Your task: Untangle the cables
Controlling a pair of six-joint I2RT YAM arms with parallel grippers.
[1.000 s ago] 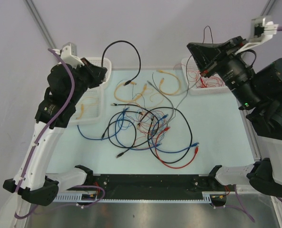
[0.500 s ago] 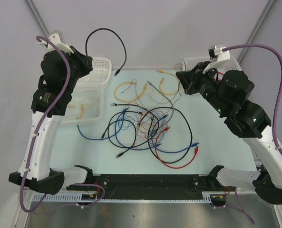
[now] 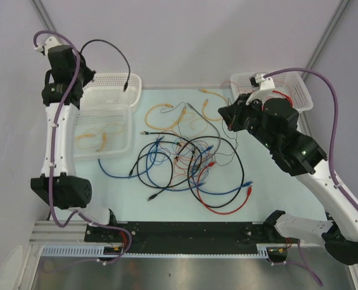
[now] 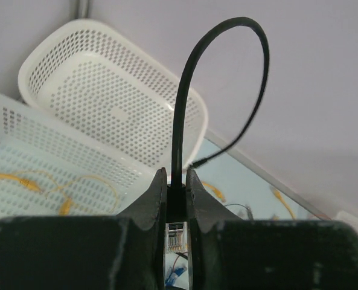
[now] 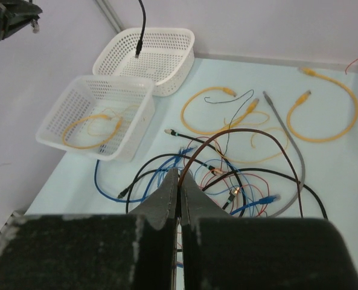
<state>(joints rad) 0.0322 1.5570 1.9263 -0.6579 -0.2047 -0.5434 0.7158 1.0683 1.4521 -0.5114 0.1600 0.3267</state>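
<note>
The dark brown wire trailing (image 5: pixel 251 130) from my right gripper runs into the tangle. Next, my left gripper lets go of the black cable first and then takes over the wire (image 5: pixel 194 158).
A tangle of black, blue and red cables (image 3: pixel 188 166) lies mid-table; it also shows in the right wrist view (image 5: pixel 227 175). My left gripper (image 3: pixel 76 69) is raised high at the far left, shut on a black cable (image 3: pixel 115 47). That cable (image 4: pixel 227 27) arcs up from the fingers and its free end hangs over the far white basket (image 3: pixel 115 81). My right gripper (image 3: pixel 228 116) is just beyond the tangle's far right side. It is shut (image 5: pixel 179 176) on a thin dark brown wire (image 5: pixel 239 134) that loops over the tangle.
A nearer white basket (image 3: pixel 123 145) at the left holds yellow cables. A third basket (image 3: pixel 299 90) at the far right holds thin red wires. Loose yellow cables (image 3: pixel 166 115) and a grey cable (image 5: pixel 284 130) lie beyond the tangle.
My left arm has swung left, carrying the black cable's end from the table to over the far basket. My right arm has come down from the right basket toward the tangle.
</note>
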